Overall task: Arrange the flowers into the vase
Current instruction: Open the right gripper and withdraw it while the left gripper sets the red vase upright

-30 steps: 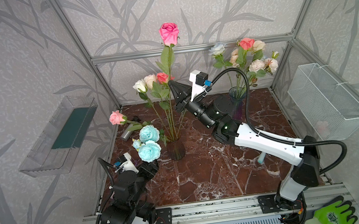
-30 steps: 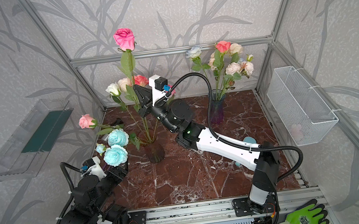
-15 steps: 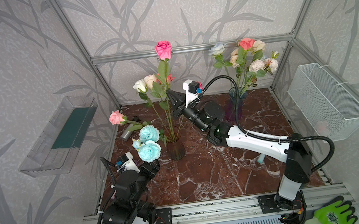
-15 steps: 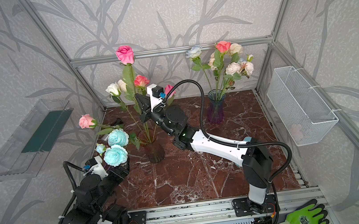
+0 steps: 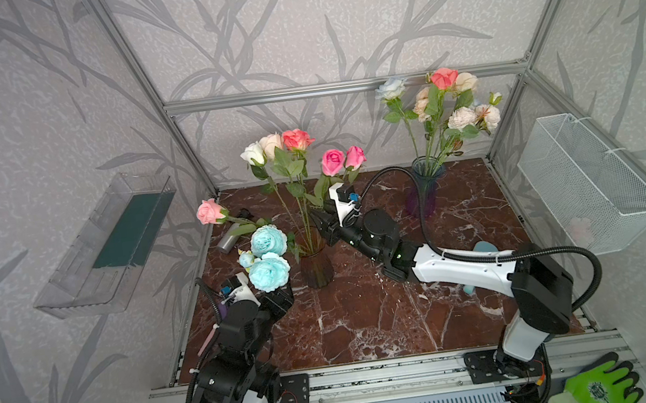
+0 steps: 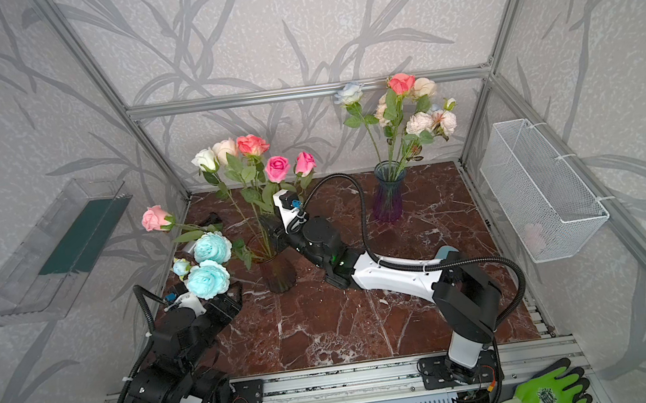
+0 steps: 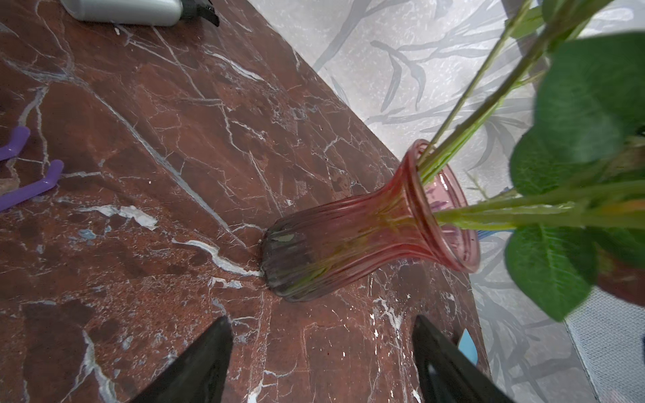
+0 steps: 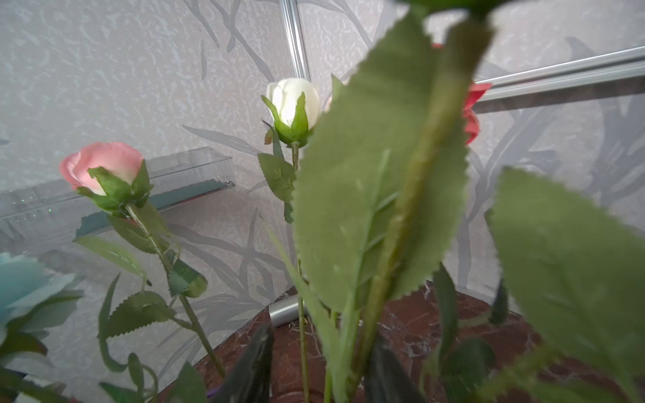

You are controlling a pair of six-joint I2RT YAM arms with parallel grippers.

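Note:
The reddish vase (image 5: 317,270) stands away from the floor's middle (image 5: 358,266). My right gripper should first move back from the flowers' stems, and then my left gripper should push the vase toward the floor's middle.
The vase (image 5: 316,269) (image 6: 278,274) (image 7: 349,244) is ribbed reddish glass and stands left of the floor's middle. Its flowers include a white rose (image 5: 253,153) (image 8: 293,99), a coral rose (image 5: 297,138), two pink roses (image 5: 332,161) (image 5: 355,156), a pale pink rose (image 5: 208,212) (image 8: 101,165) leaning left, and teal peonies (image 5: 269,272). My right gripper (image 5: 322,227) (image 6: 275,233) (image 8: 323,336) is at the vase mouth, open, with green stems loose between its jaws. My left gripper (image 5: 281,299) (image 7: 323,349) stands open and empty, low, just left of the vase.
A purple-blue vase (image 5: 425,192) with several more flowers (image 5: 448,107) stands at the back right. A silver can (image 5: 228,241) (image 7: 122,10) lies at the back left. A clear shelf (image 5: 109,245) hangs on the left wall, a wire basket (image 5: 587,182) on the right.
My right gripper came down and left with a pink rose, its head sinking from above the back bar to beside the other roses. Its jaws then opened. The left arm shifted a little to the right.

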